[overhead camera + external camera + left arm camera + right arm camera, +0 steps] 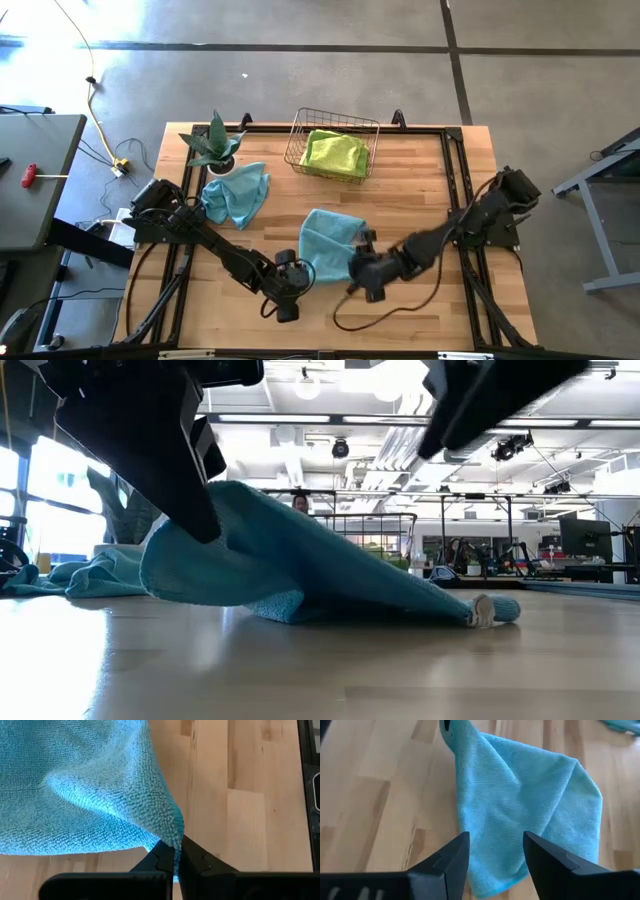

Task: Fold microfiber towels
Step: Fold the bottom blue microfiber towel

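The teal towel will open into a broad sheet when the robot lifts it with both grippers, because the cloth is doubled over at a slanting crease.
A teal towel lies bunched in the middle of the table. My left gripper is shut on its near left corner. My right gripper is open over the towel's near right part, holding nothing. A second teal towel lies crumpled at the far left beside the potted plant. A lime green towel lies in the wire basket at the far edge. My left gripper pinches a corner of the teal towel between its two fingertips. The corner is raised off the table and the cloth slopes down from it to the tabletop, where the rest of the towel lies.
The wooden table has a black frame along its edges. A dark cable loops on the near part of the table, below the right arm. A grey side table stands to the left.
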`<action>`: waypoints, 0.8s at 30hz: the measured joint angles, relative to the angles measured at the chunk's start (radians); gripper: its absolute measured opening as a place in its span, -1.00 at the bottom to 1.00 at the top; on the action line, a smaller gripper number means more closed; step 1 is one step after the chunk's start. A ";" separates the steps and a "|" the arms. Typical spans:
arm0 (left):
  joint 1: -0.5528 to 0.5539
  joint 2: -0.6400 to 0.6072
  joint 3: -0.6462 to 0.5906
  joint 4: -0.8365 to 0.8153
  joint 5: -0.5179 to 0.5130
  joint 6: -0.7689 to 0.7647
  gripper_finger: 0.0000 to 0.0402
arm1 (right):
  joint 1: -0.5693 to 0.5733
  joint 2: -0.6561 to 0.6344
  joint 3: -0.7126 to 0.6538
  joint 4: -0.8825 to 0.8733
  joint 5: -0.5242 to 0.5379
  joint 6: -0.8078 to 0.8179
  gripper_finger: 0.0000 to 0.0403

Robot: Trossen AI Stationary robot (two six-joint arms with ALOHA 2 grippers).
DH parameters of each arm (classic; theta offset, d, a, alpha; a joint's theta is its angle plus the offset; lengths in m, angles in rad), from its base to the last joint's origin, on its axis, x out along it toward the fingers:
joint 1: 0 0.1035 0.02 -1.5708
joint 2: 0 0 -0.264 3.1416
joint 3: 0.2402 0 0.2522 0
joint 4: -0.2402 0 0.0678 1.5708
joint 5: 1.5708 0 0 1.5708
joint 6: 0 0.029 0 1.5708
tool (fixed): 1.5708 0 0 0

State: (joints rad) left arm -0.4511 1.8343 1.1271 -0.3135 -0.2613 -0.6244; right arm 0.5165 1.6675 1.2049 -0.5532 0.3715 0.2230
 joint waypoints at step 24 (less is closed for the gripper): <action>0.238 -0.023 0.000 0.244 0.295 0.094 -1.00 | 0.138 0.027 -0.506 0.888 0.242 0.122 -0.18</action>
State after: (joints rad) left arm -0.2127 1.8110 1.1273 -0.0700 0.0341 -0.5306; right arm 0.6544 1.6941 0.6986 0.3352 0.6132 0.3451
